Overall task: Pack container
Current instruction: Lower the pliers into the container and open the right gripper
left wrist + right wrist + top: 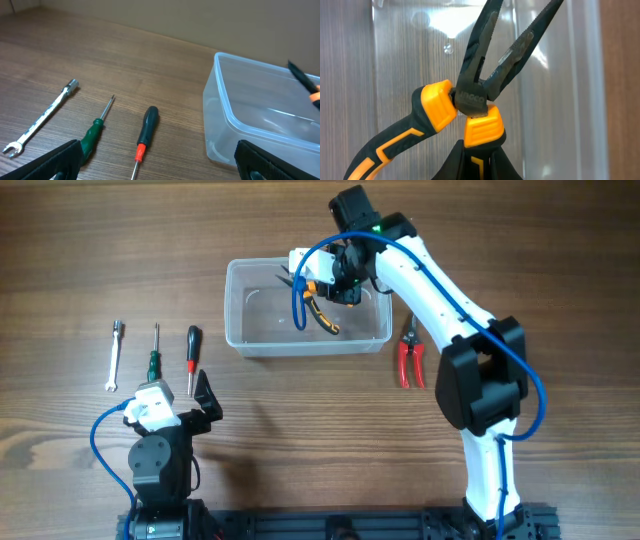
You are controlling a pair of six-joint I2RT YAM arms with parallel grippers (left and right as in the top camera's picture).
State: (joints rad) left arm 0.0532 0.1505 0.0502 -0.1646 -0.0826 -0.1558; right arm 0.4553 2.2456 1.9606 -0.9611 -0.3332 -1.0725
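I keep lowering my right gripper, since the black-and-orange pliers hang inside the container's rim over its empty bottom, and let go of them near that bottom.
The clear plastic container stands at the table's middle back; it also shows in the left wrist view and the right wrist view. My right gripper is shut on one handle of the black-and-orange pliers, holding them over the container's inside, jaws spread and pointing away. My left gripper is open and empty, low over the table near the front left, just in front of the screwdrivers.
Left of the container lie a small wrench, a green-handled screwdriver and a black-and-red screwdriver. Red-handled pruning shears lie right of the container.
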